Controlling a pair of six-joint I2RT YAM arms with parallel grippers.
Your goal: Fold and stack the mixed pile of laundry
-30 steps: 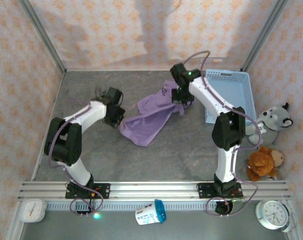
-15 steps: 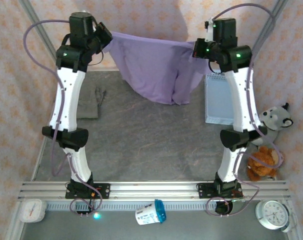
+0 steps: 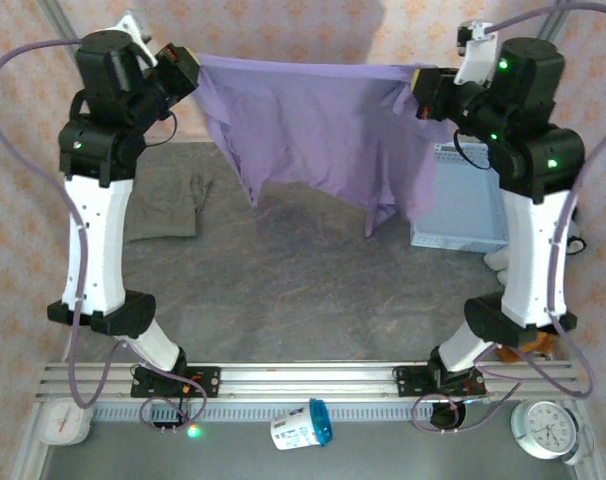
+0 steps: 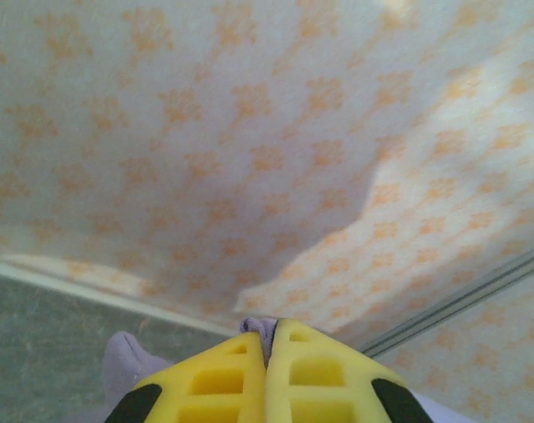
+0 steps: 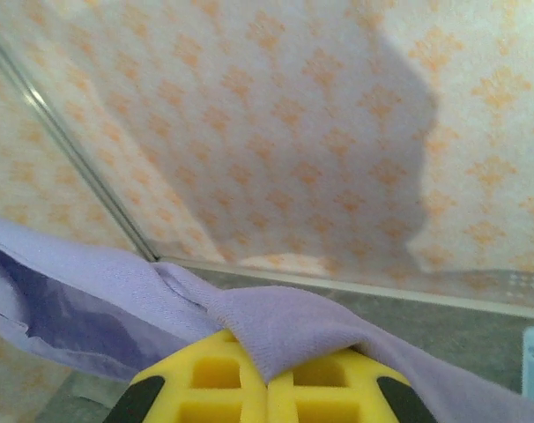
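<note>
The lavender T-shirt's lower edge (image 3: 313, 188) hangs uneven, so my left gripper and right gripper should lay the T-shirt down flat over the tabletop (image 3: 293, 280) before they fold it.
The lavender T-shirt (image 3: 313, 125) hangs spread in the air between both raised arms, its lower edge dangling above the table. My left gripper (image 3: 190, 66) is shut on its left top corner, and a small fold of purple cloth (image 4: 260, 328) shows between the yellow fingertips (image 4: 241, 370). On the other side, my right gripper (image 3: 421, 88) is shut on the right top corner, where the cloth (image 5: 285, 322) drapes over the yellow fingers (image 5: 218, 374). The olive-grey garment (image 3: 168, 200) lies wrinkled on the table at the left, behind the left arm.
A light blue lattice basket (image 3: 453, 215) stands at the back right, partly hidden by the shirt and right arm. A brown plush (image 3: 528, 345) peeks out beside the right arm. Patterned walls close the back and sides. A cup (image 3: 301, 425) lies below the rail.
Both arms have lifted the lavender T-shirt off the table and spread it wide; since half a second ago they have risen further and pulled farther apart.
</note>
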